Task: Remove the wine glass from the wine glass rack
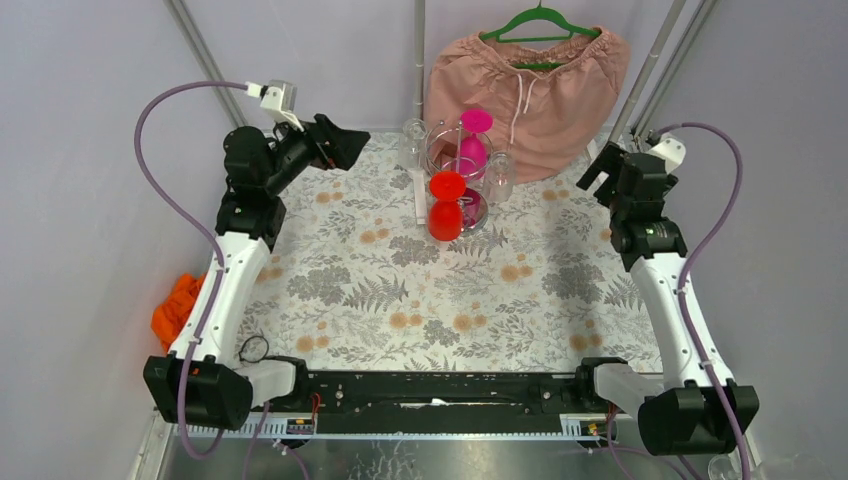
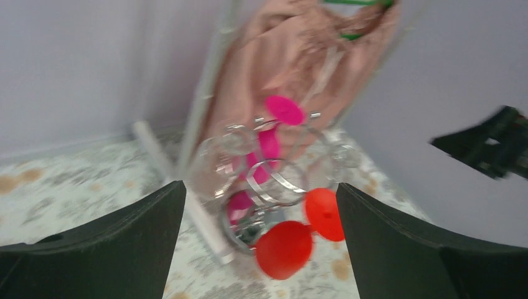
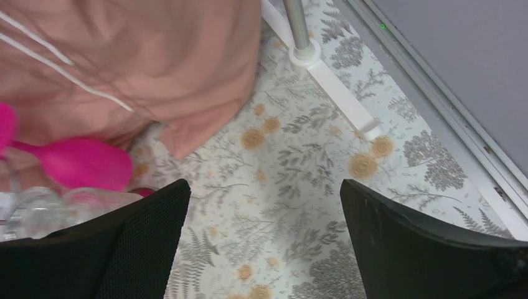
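Note:
The clear glass (image 1: 412, 145) hangs close against the pole, so the robot's right gripper should grab the rack (image 1: 441, 128) by its top and pull it clear before the left gripper goes in.
The chrome wine glass rack (image 1: 457, 170) stands at the back middle of the table, with wire loops on top and a round shiny base. A red wine glass (image 1: 445, 208) hangs upside down on its near side and a pink one (image 1: 473, 145) on its far side. Clear glasses (image 1: 498, 176) hang at the sides. My left gripper (image 1: 346, 146) is open and empty, left of the rack and apart from it. In the left wrist view the open left gripper (image 2: 260, 185) frames the rack (image 2: 274, 180) and the red glass (image 2: 284, 249). My right gripper (image 1: 598, 172) is open and empty, right of the rack.
A pink garment (image 1: 530, 80) on a green hanger (image 1: 540, 22) hangs behind the rack from a pole whose white base (image 3: 306, 52) shows in the right wrist view, along with the pink glass (image 3: 81, 163). An orange cloth (image 1: 175, 308) lies off the table's left edge.

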Controlling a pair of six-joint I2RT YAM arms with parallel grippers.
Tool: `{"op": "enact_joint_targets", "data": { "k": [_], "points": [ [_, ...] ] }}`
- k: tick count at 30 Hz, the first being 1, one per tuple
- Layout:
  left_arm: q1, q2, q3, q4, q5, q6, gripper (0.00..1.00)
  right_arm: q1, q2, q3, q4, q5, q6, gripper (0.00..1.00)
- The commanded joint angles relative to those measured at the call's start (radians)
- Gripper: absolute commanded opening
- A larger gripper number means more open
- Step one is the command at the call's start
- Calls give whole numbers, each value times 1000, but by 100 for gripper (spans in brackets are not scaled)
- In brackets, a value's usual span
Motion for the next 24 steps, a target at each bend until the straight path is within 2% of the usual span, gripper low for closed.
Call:
{"op": "enact_joint_targets", "data": {
  "k": [1, 4, 7, 9, 12, 14, 15, 17, 18, 20, 22, 24],
  "points": [
    [-29, -3, 56, 79, 218, -106, 99, 4, -105, 86, -55, -59, 88, 100],
    [-29, -47, 45, 100, 179, -259, 99, 4, -245, -20, 97, -267, 127, 100],
    [-29, -103, 24, 222, 317, -179, 99, 3, -365, -110, 217, -380, 208, 100],
    [-29, -149, -9, 282, 270, -166, 99, 4, -349, -31, 119, -430, 209, 100],
    [-29, -202, -22, 278, 144, -206, 99, 4, -255, 175, -92, -528, 156, 100],
    [-29, -222, -59, 369, 149, -232, 99, 4, -239, 232, -110, -571, 142, 99],
    [-29, -228, -92, 446, 141, -287, 99, 3, -252, 234, -79, -571, 137, 95],
    [-29, -213, -121, 532, 100, -421, 99, 3, -310, 197, 7, -504, 159, 99],
    [-32, -151, -16, 334, 92, -395, 99, 3, -292, 264, -30, -433, 154, 100],
    [-44, -75, 144, 56, 26, -317, 99, 3, -202, 408, -208, -404, 127, 100],
    [-63, 8, 306, -135, -70, -254, 99, 3, -93, 535, -358, -383, 113, 100],
    [-69, 91, 434, -277, -177, -251, 99, 3, -31, 569, -404, -399, 120, 100]
  ]
}}
